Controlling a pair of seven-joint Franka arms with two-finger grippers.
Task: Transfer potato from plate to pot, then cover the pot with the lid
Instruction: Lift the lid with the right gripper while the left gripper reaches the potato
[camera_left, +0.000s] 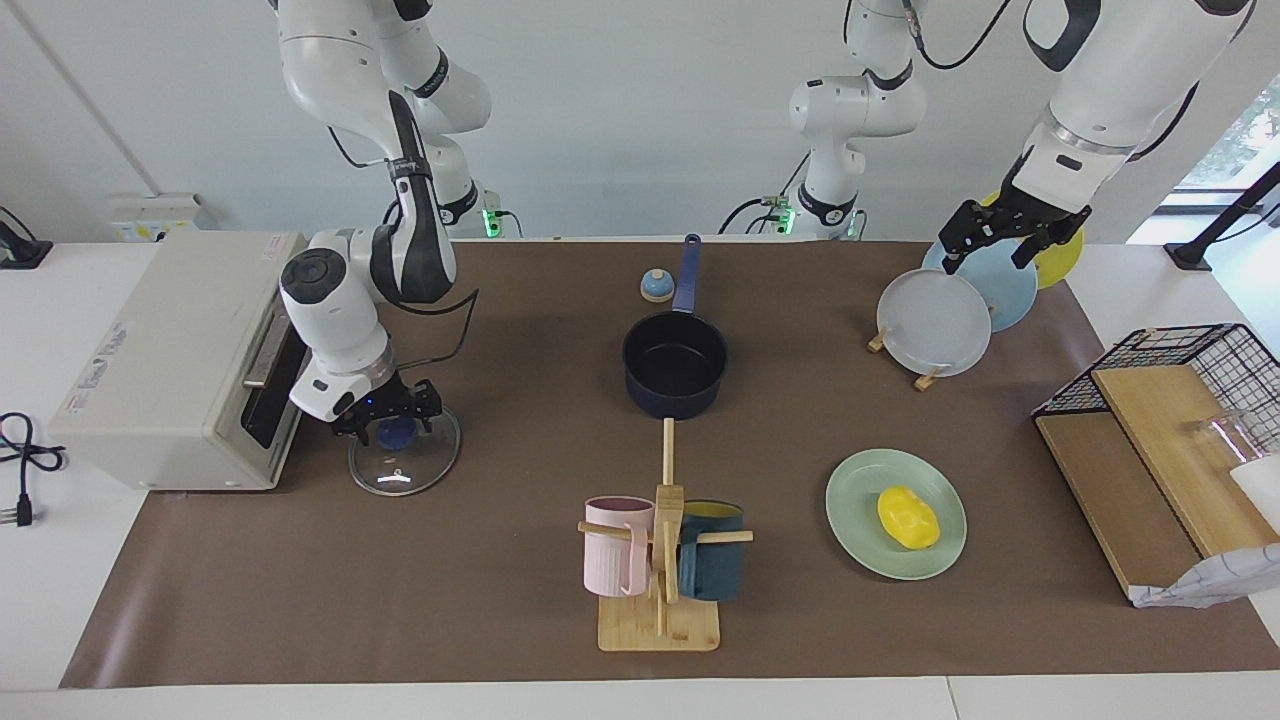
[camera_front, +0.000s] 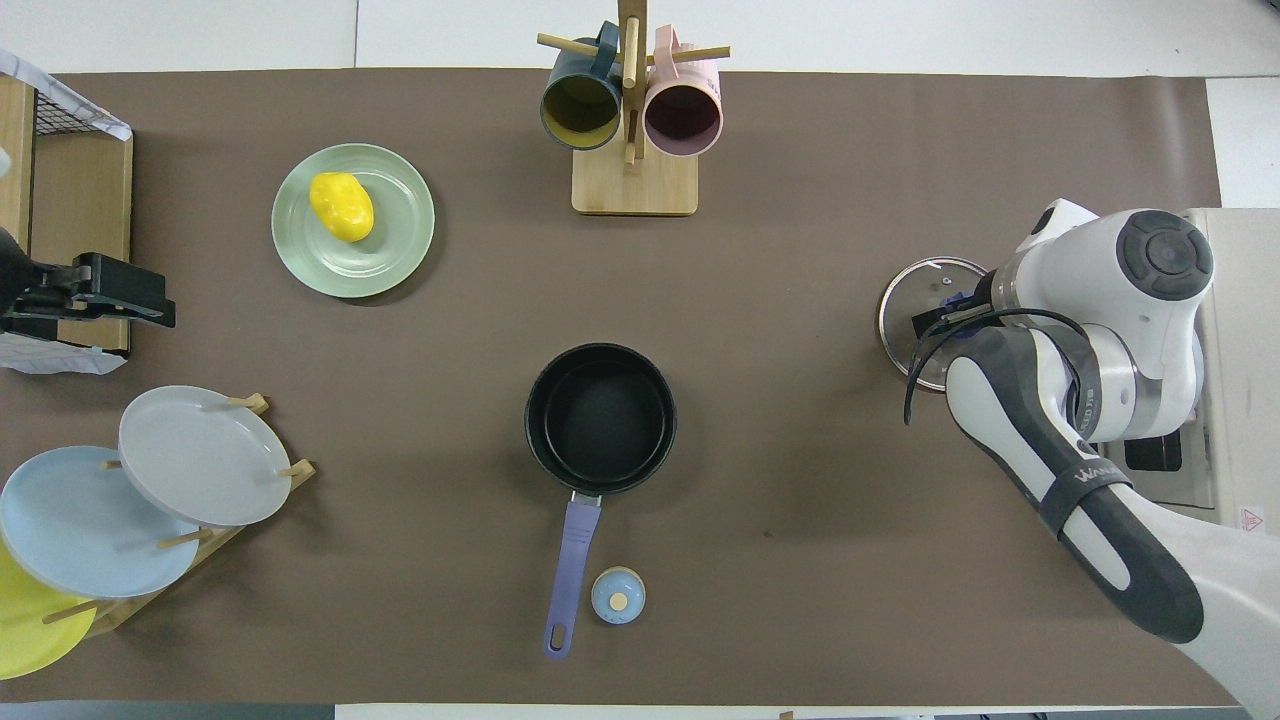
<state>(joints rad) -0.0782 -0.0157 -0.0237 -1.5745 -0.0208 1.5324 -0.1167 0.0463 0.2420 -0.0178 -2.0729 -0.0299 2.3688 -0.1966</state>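
The glass lid (camera_front: 914, 306) should sit flat above the yellow potato (camera_front: 342, 206) when the robot lowers the lid, because the potato is much smaller than the navy pot's opening.
The yellow potato (camera_left: 908, 517) (camera_front: 341, 206) lies on the mint-green plate (camera_left: 858, 497) (camera_front: 392, 243) toward the left arm's end of the table. The navy pot (camera_left: 675, 360) (camera_front: 600, 418) stands empty mid-table, its handle pointing toward the robots. The glass lid (camera_left: 412, 466) (camera_front: 912, 300) lies flat in front of the toaster oven. My right gripper (camera_left: 388, 416) (camera_front: 950, 315) is low over the lid, fingers open on either side of its blue knob (camera_left: 397, 432). My left gripper (camera_left: 992, 243) (camera_front: 140, 300) hangs open and empty in the air over the plate rack.
A toaster oven (camera_left: 170, 360) stands at the right arm's end. A mug tree (camera_left: 660, 560) (camera_front: 632, 120) with two mugs stands farther from the robots than the pot. A small bell (camera_left: 656, 286) (camera_front: 617, 595) sits beside the pot's handle. A plate rack (camera_left: 940, 320) (camera_front: 200, 455) and a wire basket (camera_left: 1200, 370) stand at the left arm's end.
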